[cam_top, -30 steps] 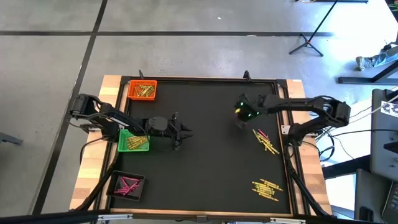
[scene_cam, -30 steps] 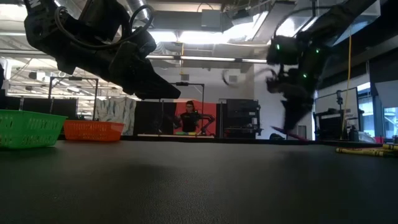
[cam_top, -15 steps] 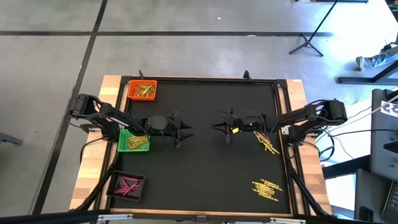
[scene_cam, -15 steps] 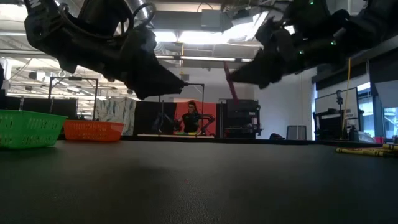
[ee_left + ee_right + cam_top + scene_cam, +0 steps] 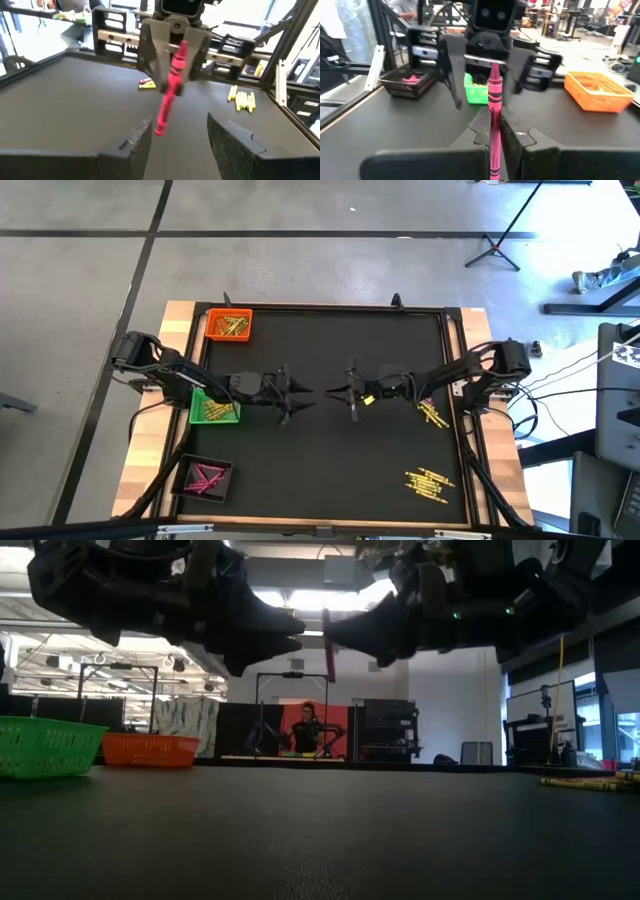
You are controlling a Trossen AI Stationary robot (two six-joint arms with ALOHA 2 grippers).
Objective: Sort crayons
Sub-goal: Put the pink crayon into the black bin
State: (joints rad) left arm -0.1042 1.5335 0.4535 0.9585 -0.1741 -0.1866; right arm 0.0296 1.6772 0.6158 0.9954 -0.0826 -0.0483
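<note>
I should take the pink crayon by its lower end [image 5: 331, 670] with my left gripper and carry it to the black tray [image 5: 207, 478], because that tray stands far from my right gripper.
A pink crayon [image 5: 493, 100] stands almost upright in the air over the table's middle, and my right gripper [image 5: 337, 392] is shut on it. Facing it from the left, my left gripper [image 5: 305, 394] is open; its fingers [image 5: 137, 137] stand either side of the crayon's lower end [image 5: 160, 127] without touching. Loose yellow crayons lie near the right edge [image 5: 430, 412] and at the near right [image 5: 427, 482]. On the left stand an orange tray [image 5: 229, 325], a green tray [image 5: 214, 407] and a black tray [image 5: 205, 477], each holding crayons. My right gripper pinches the pink crayon between its two fingers, around the wrapped shaft's upper half [image 5: 176, 62]. The fingers reach in level from the table's right and lie across the crayon. The crayon is lifted clear, slightly tilted, its longer part hanging below the fingers [image 5: 328, 660].
Wooden borders [image 5: 150, 450] frame the black mat. The two grippers stand tip to tip over the mat's centre [image 5: 315, 635]. Beyond the far edge a person [image 5: 305, 730] sits among racks and stands.
My right gripper has swung from the right part of the mat toward the table's left, tipping from pointing down to level. It has carried the pink crayon off the mat up to my left gripper. My left gripper has tipped from slanting down toward level.
</note>
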